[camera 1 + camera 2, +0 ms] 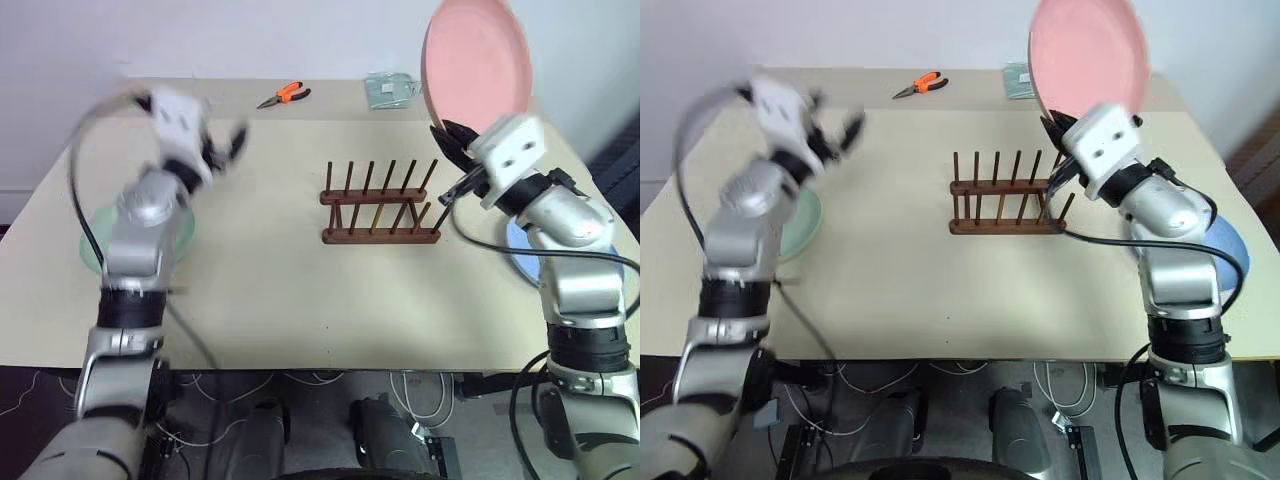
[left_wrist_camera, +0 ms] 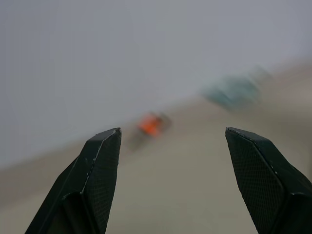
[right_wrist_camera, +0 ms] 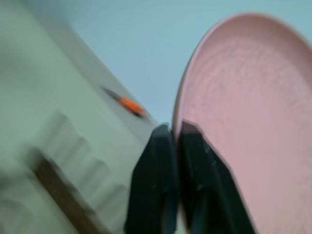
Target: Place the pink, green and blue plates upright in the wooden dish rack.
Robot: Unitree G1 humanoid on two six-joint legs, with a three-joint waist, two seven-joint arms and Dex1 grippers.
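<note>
The robot's right hand is holding the pink plate by its lower rim [image 1: 441, 118], so it should swing the plate's free edge down into the wooden dish rack's end slot [image 1: 424, 197].
My right gripper [image 1: 447, 140] is shut on the lower rim of the pink plate [image 1: 477, 62], which stands upright in the air above the right end of the wooden dish rack [image 1: 380, 205]. The right wrist view shows the two fingers [image 3: 161, 146] pinched on the pink rim [image 3: 253, 122]. The rack stands bare at the table's middle. The green plate [image 1: 805, 220] lies flat at the left, partly under my left arm. My left gripper [image 1: 232, 140] hangs open above the table's left side, nothing between its fingers [image 2: 105, 156]. The blue plate [image 1: 1230, 245] lies at the right, mostly hidden by my right arm.
Orange-handled pliers [image 1: 284, 96] lie near the table's far edge, left of centre. A pale teal packet [image 1: 390, 90] sits beside them at the back, just left of the pink plate. A white wall rises behind the beige table [image 1: 260, 300].
</note>
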